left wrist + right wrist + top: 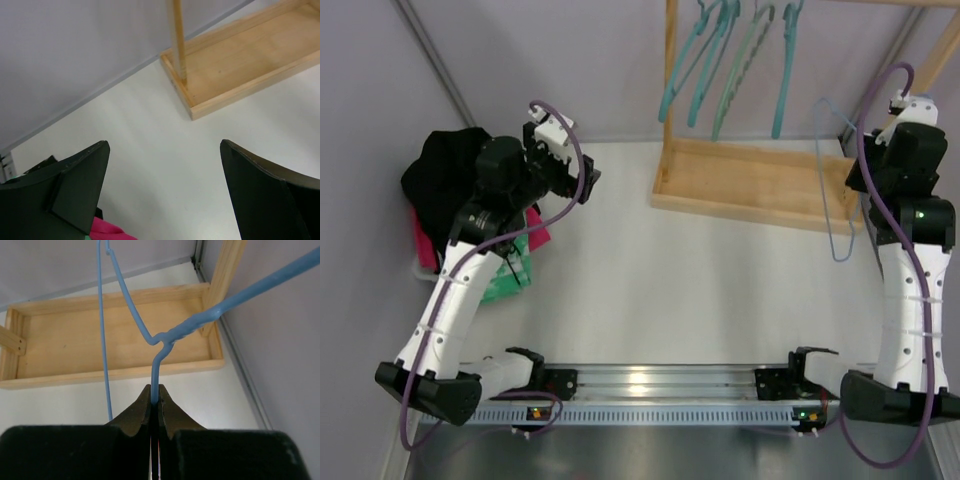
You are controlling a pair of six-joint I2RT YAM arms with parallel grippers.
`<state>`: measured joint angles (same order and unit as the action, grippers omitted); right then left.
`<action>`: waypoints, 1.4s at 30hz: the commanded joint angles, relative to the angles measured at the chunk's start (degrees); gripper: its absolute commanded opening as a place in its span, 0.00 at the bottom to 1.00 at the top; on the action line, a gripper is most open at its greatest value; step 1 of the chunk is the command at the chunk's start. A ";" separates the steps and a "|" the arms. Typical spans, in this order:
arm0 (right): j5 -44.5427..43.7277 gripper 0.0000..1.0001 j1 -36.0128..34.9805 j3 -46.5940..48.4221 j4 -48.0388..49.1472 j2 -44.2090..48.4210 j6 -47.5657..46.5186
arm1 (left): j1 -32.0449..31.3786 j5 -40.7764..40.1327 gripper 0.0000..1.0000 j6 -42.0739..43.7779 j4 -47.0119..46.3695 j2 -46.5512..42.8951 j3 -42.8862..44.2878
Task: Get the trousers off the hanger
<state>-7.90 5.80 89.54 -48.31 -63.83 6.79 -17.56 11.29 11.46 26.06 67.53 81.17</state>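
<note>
The hanger's hook (265,286) is pointing back at the wrist of my right gripper, so my left gripper should hold the long bar (824,190) while my right gripper changes its grip.
The black trousers (438,172) lie in a heap at the far left, on top of other cloths and off the hanger. The light-blue wire hanger (832,210) is bare and hangs in the air at the right, beside the wooden rack. My right gripper (861,177) is shut on the hanger's wire. In the right wrist view the wire (165,337) runs up out of the closed gripper (155,392). My left gripper (578,185) is open and empty above the table, just right of the trousers. In the left wrist view it (164,150) has only bare table between its fingers.
A wooden rack with a tray base (750,190) stands at the back, with several teal plastic hangers (720,60) on its bar. A pink cloth (536,236) and a green-and-white cloth (510,276) lie under the left arm. A metal rail (650,385) runs along the near edge.
</note>
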 commanded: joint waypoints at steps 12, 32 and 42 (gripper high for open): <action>-7.48 0.00 -0.35 11.27 3.32 -2.00 4.89 | -26.53 -2.80 0.80 -3.73 -7.51 7.78 14.27; 14.13 0.00 -0.35 0.91 3.22 15.22 19.58 | -45.80 1.45 0.73 -38.53 -30.35 28.73 19.92; 22.92 0.00 -0.35 -4.98 9.81 20.15 21.16 | -46.16 0.58 0.80 -47.31 -33.62 24.49 15.25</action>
<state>10.37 5.78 84.73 -45.74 -45.60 26.26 -63.48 11.55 -31.20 -1.39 94.94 97.14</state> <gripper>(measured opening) 0.024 0.791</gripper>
